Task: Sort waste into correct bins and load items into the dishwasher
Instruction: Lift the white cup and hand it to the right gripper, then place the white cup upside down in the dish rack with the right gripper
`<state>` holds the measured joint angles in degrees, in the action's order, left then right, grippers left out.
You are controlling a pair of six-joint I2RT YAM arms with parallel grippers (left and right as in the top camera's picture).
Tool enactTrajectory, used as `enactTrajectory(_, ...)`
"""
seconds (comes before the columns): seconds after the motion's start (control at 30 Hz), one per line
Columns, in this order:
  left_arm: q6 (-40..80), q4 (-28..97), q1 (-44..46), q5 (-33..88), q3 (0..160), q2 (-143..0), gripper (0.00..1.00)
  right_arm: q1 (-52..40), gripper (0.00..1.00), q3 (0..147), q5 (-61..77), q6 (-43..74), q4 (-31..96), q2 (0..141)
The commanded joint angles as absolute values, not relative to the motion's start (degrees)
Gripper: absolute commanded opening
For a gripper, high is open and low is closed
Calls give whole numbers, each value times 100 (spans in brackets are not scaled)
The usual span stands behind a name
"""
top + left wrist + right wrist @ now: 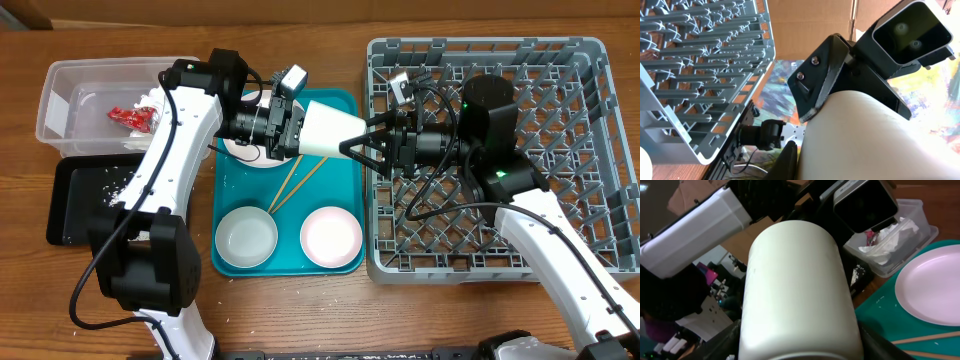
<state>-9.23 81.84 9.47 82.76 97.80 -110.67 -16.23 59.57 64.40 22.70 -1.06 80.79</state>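
The small white cup [331,130] is held by both grippers, so next my left gripper lets go and moves back before my right gripper lowers the cup into the dish rack [408,242].
The small white cup [330,130] hangs on its side above the teal tray [345,100], held between both grippers. My left gripper [288,128] is shut on its left end. My right gripper [358,142] grips its right end, one finger on each side of the cup [795,290]. The cup also fills the right of the left wrist view [875,140]. The white plate [248,152] is partly hidden under my left arm. Two chopsticks [295,185], the greyish bowl [246,238] and the pink bowl [331,237] lie on the teal tray. The dish rack [560,200] is at the right.
The clear tub [70,100] at the far left holds the red wrapper [130,118] and the napkin [890,237]. The black tray [80,200] in front of it holds rice grains. My right arm reaches across the rack.
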Motion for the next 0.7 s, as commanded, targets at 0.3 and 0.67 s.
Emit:
enactTrajectory(0.3,-1120,8077,908,8110,9874,-10938,28,-1400,40,5981,6571,2276,-115,8075)
enactTrajectory(0.67,-1118,7894,666,7874,9874,-10938,31,86,40,5986,6324,2233,1347,8062)
